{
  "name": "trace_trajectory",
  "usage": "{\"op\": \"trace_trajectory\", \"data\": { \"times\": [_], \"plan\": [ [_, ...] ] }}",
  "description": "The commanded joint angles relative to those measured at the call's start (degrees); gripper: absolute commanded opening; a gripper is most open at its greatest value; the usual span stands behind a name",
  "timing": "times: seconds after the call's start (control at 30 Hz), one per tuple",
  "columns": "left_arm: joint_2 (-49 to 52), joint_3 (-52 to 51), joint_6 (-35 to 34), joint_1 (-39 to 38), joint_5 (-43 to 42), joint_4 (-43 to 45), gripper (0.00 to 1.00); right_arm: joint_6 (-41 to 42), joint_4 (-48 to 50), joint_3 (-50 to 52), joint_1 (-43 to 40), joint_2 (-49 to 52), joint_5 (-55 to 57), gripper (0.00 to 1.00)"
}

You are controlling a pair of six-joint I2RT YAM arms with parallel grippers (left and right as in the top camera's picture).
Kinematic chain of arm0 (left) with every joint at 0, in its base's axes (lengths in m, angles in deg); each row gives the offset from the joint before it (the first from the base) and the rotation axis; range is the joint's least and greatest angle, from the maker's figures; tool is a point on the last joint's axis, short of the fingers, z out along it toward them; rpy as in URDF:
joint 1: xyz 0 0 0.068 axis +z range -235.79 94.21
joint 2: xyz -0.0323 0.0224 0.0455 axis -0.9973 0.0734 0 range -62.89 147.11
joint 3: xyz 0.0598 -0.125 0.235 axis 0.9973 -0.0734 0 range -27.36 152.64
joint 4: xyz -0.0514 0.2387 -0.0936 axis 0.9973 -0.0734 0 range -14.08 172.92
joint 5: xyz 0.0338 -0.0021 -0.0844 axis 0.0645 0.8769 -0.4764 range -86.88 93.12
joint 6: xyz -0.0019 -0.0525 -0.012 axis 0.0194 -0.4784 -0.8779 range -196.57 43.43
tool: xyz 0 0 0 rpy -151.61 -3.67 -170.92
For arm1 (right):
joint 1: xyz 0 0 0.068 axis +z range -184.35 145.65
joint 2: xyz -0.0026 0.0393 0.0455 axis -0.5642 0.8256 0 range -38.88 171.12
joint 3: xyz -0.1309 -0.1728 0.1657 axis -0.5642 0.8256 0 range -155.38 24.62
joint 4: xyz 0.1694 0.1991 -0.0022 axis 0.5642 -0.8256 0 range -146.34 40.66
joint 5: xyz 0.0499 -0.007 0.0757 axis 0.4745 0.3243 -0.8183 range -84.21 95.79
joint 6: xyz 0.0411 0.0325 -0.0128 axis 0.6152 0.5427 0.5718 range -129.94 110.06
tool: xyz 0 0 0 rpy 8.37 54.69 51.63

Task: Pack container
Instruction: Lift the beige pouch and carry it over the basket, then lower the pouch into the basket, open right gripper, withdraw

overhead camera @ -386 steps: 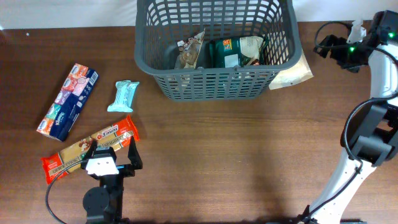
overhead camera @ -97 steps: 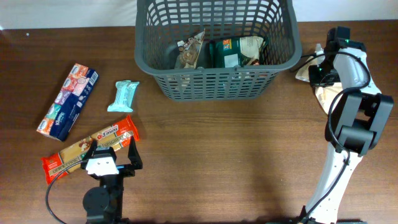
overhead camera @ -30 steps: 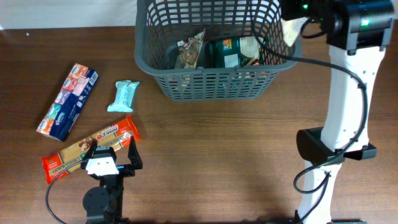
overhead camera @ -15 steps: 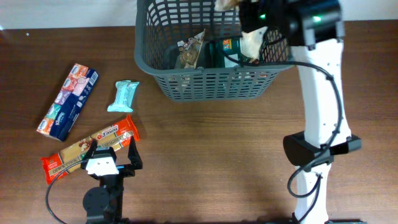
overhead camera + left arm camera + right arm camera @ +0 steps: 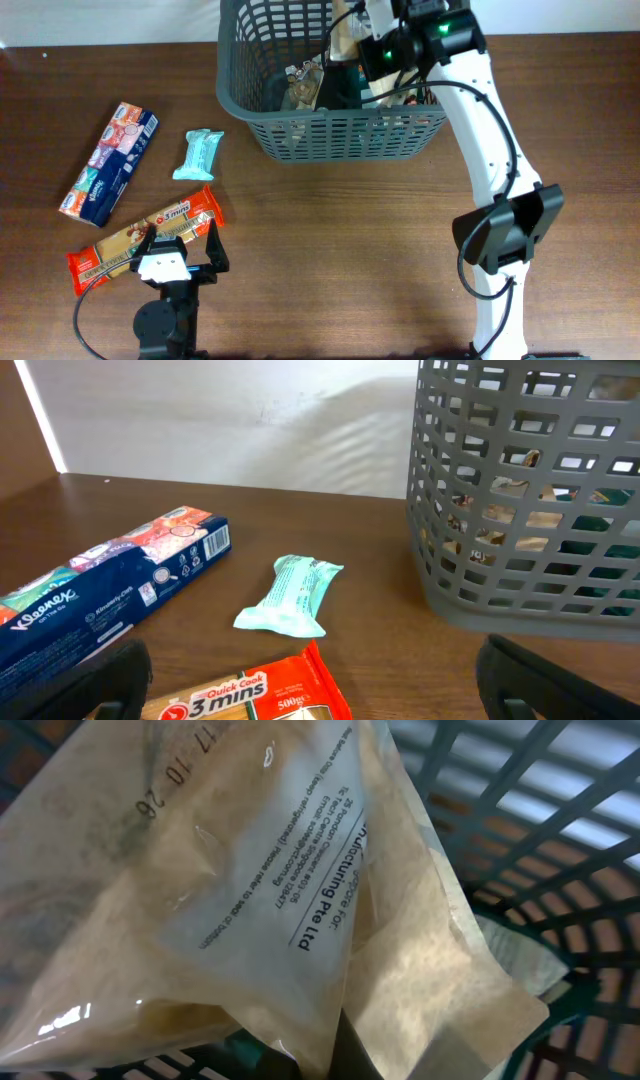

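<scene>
The beige paper pouch [image 5: 344, 40] is inside the container's sides, and there is open space [image 5: 338, 90] beside the brown snack pack. My right gripper should now lower the pouch and let go of it there.
The container [image 5: 340, 135], a large dark grey lattice basket, stands at the back middle of the table. My right gripper [image 5: 373, 42] hovers above its inside, shut on a beige paper pouch [image 5: 348, 35]. In the right wrist view the pouch [image 5: 250, 890] fills the frame, pinched at its lower edge by the gripper [image 5: 340, 1055], with the container's lattice [image 5: 565, 840] behind it. At the front left my left gripper [image 5: 180, 252] stands open over an orange pasta pack [image 5: 188, 213], nothing between its fingers [image 5: 110, 682].
A brown snack pack [image 5: 303, 86] and a green pack [image 5: 352, 92] lie inside the basket. Left of it lie a teal bar [image 5: 198, 154] and a blue tissue pack [image 5: 108, 162]. The left wrist view shows the teal bar [image 5: 292, 596], tissue pack [image 5: 100, 595], pasta pack [image 5: 250, 695] and basket wall [image 5: 530, 510].
The right arm has swung left with the beige pouch, from above the basket's right rim to over its middle. The left arm has not moved.
</scene>
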Motion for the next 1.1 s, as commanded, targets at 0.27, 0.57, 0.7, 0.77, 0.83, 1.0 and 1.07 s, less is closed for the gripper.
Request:
{"op": "trace_trajectory", "data": {
  "times": [0.27, 0.57, 0.7, 0.77, 0.83, 1.0, 1.07],
  "plan": [
    [-0.5, -0.3, 0.9, -0.1, -0.6, 0.0, 0.99, -1.7, 4.0, 9.2, -1.1, -0.8, -0.4, 0.04],
    [-0.5, -0.3, 0.9, -0.1, -0.6, 0.0, 0.99, -1.6, 3.9, 9.2, -3.6, -0.8, 0.1, 0.39],
    [-0.5, -0.3, 0.9, -0.1, -0.6, 0.0, 0.99, -1.7, 3.6, 9.2, -4.3, -0.8, 0.1, 0.66],
    [-0.5, -0.3, 0.9, -0.1, -0.6, 0.0, 0.99, -1.7, 3.5, 9.2, -4.3, -0.8, 0.1, 0.84],
    [-0.5, -0.3, 0.9, -0.1, -0.6, 0.0, 0.99, -1.7, 3.5, 9.2, -4.3, -0.8, 0.1, 0.9],
    [-0.5, -0.3, 0.9, -0.1, -0.6, 0.0, 0.99, -1.7, 3.6, 8.3, -4.3, -1.0, 0.1, 0.94],
    [-0.5, -0.3, 0.9, -0.1, -0.6, 0.0, 0.99, -1.6, 3.5, 6.7, -4.3, -1.2, 0.1, 0.95]
  ]
}}
